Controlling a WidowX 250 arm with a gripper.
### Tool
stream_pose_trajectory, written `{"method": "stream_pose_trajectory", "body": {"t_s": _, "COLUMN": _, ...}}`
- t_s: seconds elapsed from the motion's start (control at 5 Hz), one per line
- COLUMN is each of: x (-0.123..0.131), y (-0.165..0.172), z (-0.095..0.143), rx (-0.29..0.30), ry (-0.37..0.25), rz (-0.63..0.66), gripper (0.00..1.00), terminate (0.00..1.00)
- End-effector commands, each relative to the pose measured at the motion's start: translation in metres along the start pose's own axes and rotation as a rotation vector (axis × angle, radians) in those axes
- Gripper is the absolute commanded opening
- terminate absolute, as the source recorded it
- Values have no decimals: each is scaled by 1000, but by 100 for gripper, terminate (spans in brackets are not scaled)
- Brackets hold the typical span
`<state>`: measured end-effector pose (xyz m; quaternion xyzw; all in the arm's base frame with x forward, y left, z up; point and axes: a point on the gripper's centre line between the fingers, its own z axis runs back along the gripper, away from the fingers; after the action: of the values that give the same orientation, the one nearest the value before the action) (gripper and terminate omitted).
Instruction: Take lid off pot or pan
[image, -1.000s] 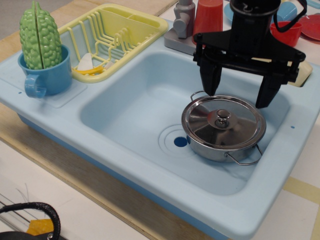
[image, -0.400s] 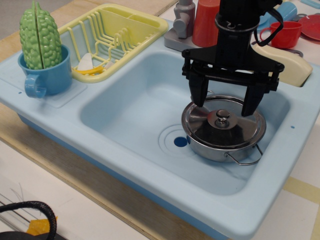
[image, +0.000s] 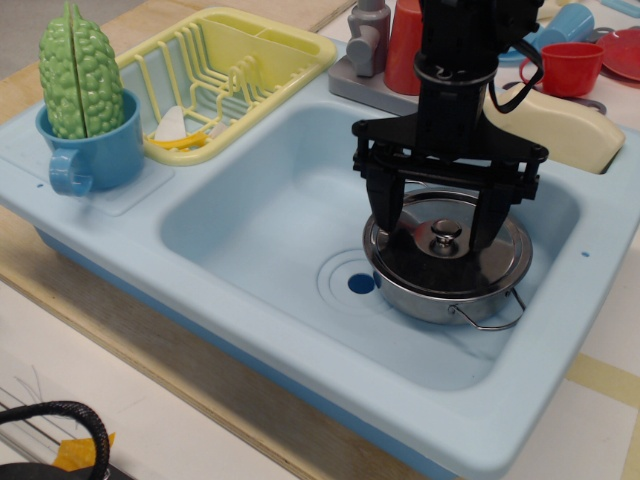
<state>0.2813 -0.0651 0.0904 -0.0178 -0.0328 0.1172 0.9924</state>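
My gripper will lift the steel lid (image: 432, 268) free and leave the pot standing when it raises the knob, because the wire handle (image: 494, 323) hangs clear of the lid's rim.
A shallow shiny steel pot (image: 440, 298) with wire loop handles stands in the light blue sink (image: 250, 220), right of the drain hole. The round steel lid (image: 450, 262) sits on it, with its small metal knob (image: 445, 233) at the centre. My black gripper (image: 436, 232) is open and lowered over the lid. One finger stands left of the knob and the other right of it, both close to the lid's surface. The fingers do not touch the knob.
A yellow dish rack (image: 225, 75) stands at the back left. A blue mug (image: 95, 150) holding a green vegetable toy (image: 78, 72) is at the left. A grey faucet (image: 368, 45), a red cup (image: 415, 45) and a red bowl (image: 570, 65) stand behind the sink.
My gripper has moved left and down, from behind and above the pot to straddling the lid's knob. The pot and lid have not moved.
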Motion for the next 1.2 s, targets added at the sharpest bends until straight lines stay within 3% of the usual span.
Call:
{"method": "stream_pose_trajectory", "body": {"t_s": 0.0, "x": 0, "y": 4, "z": 1, "rx": -22, "ry": -13, "rz": 19, "gripper": 100, "terminate": 0}}
{"method": "stream_pose_trajectory", "body": {"t_s": 0.2, "x": 1, "y": 3, "z": -2, "rx": -31, "ry": 0, "rz": 5, "gripper": 0, "terminate": 0}}
{"method": "stream_pose_trajectory", "body": {"t_s": 0.6, "x": 2, "y": -2, "z": 4, "rx": -28, "ry": -10, "rz": -18, "gripper": 0, "terminate": 0}}
{"method": "stream_pose_trajectory", "body": {"t_s": 1.0, "x": -6, "y": 4, "z": 37, "rx": 42, "ry": -59, "rz": 28, "gripper": 0, "terminate": 0}}
